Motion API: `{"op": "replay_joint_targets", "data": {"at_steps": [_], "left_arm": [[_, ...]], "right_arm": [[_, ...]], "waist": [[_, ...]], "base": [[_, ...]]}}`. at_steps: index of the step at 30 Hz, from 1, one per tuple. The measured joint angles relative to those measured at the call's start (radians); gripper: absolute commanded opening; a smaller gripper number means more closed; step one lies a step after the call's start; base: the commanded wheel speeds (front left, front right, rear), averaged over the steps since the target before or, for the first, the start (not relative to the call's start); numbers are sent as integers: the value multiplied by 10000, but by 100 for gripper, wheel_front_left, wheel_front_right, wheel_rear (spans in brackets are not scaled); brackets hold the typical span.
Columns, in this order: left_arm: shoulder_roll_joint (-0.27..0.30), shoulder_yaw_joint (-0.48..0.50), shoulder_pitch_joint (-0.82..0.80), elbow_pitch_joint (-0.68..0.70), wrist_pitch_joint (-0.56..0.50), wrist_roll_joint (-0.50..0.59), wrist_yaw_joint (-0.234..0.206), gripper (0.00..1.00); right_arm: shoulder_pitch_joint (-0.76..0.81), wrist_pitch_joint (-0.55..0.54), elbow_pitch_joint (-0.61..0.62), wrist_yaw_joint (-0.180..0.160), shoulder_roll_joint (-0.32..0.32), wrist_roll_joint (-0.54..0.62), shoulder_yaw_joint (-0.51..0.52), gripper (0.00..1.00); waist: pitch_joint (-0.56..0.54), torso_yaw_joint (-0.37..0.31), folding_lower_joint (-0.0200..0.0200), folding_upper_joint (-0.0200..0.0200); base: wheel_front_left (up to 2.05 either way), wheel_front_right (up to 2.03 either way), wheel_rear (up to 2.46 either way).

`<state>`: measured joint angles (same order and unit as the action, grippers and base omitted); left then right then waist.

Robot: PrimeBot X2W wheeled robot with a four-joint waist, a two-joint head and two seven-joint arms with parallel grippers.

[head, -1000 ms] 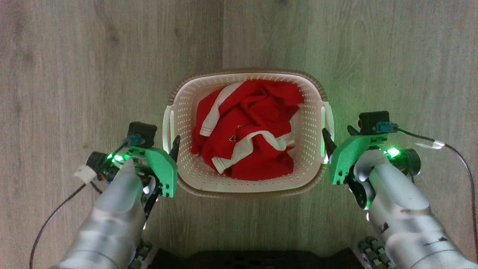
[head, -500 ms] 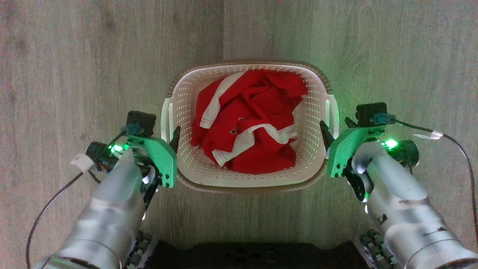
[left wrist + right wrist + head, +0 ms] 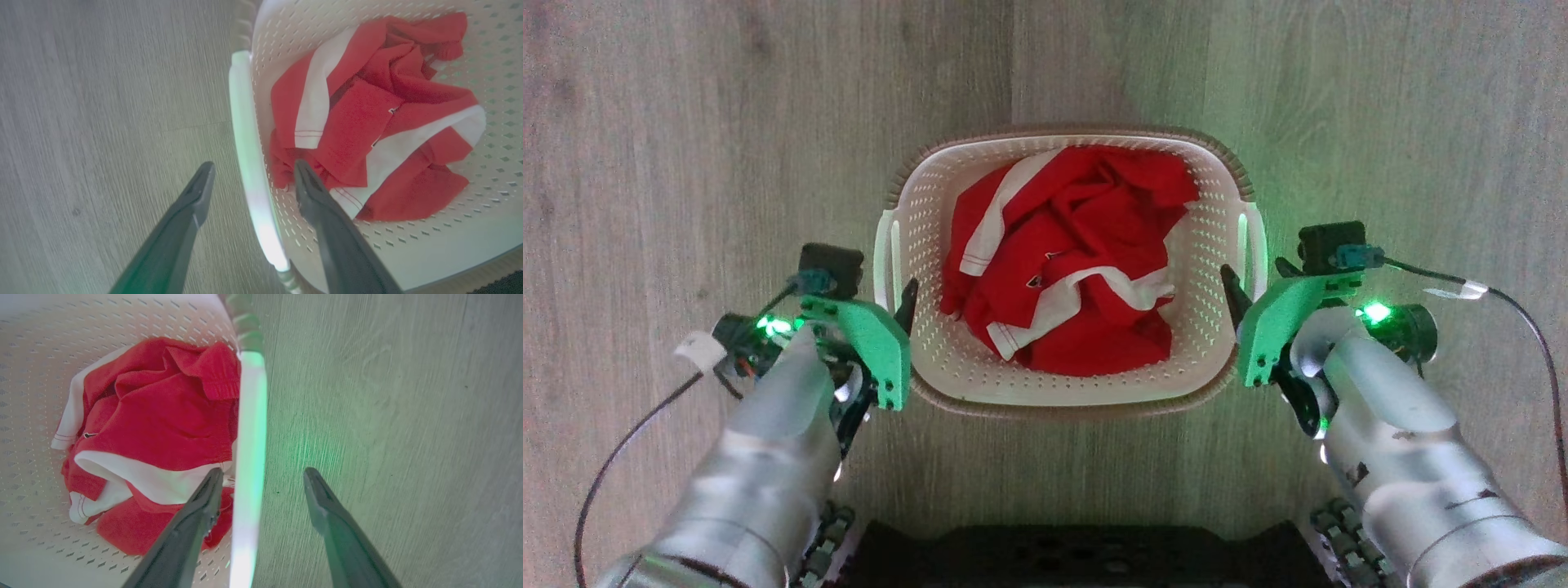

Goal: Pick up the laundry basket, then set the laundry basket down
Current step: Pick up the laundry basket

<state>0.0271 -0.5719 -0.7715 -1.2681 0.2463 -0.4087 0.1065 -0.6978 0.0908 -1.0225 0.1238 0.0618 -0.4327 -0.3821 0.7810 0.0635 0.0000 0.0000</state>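
Note:
The white handle [image 3: 882,256] runs evenly into the basket's brown rim [image 3: 892,199], so when I lift, I expect the handle to stay fixed and bring the basket straight along.
The laundry basket [image 3: 947,371], cream-white and perforated with a brown rim, stands on the wooden floor at the middle of the head view. A red-and-white garment [image 3: 1078,261] lies crumpled in it. My left gripper [image 3: 894,296] is open astride the left side handle [image 3: 247,134], one finger inside the basket and one outside. My right gripper [image 3: 1256,276] is open in the same way over the right side handle [image 3: 250,416]. In the left wrist view the left gripper [image 3: 253,166] has the handle in its gap, untouched. The right gripper [image 3: 263,473] has its inner finger close to the handle.
Pale wood-grain floor [image 3: 686,122] lies all around the basket. My dark base [image 3: 1078,563] is at the bottom edge, just behind the basket. Cables [image 3: 1511,327] trail from both wrists.
The whole head picture has shifted upward and the basket looks slightly larger, so the camera has moved. Both grippers stay open astride the handles, now lower and further in over the basket's sides.

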Motion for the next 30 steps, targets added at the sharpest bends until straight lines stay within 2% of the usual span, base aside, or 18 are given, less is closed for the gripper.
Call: {"op": "replay_joint_targets", "data": {"at_steps": [5, 6, 7, 8, 9, 10, 16, 30], "left_arm": [[0, -153, -147, -29, -75, -203, 2, 100], [0, -240, -146, -48, -82, -247, 2, 100], [0, -299, -145, -59, -100, -280, 10, 78], [0, -324, -146, -61, -167, -341, 82, 48], [-2, -345, -145, -65, -171, -382, 86, 28], [-2, -362, -145, -65, -171, -435, 88, 0], [-17, -610, -254, -65, -205, -863, 165, 0], [-19, -1055, -266, -107, -171, -1045, 169, 0]], "right_arm": [[-9, -2, -31, 0, 2, -104, -84, 100], [-18, -2, -48, 0, 2, -104, -92, 96], [-35, -2, -71, -2, 0, -113, -100, 71], [-56, -2, -84, -2, 0, -155, -111, 40], [-89, -2, -104, -2, 2, -188, -128, 22], [-128, -10, -113, 0, 2, -188, -144, 0], [-141, -13, -119, 12, -12, -349, -276, 0], [-149, -69, -353, 12, -6, -709, -378, 0]], "waist": [[60, 21, 0, 0], [67, 26, 0, 0], [72, 31, 0, 0], [76, 34, 0, 0], [79, 37, 0, 0], [83, 38, 0, 0], [99, 55, 0, 0], [-71, 53, 0, 0]], "base": [[0, 0, 0], [0, 0, 0], [0, 0, 0], [0, 0, 0], [0, 0, 0], [0, 0, 0], [0, 0, 0], [0, 0, 0]]}}
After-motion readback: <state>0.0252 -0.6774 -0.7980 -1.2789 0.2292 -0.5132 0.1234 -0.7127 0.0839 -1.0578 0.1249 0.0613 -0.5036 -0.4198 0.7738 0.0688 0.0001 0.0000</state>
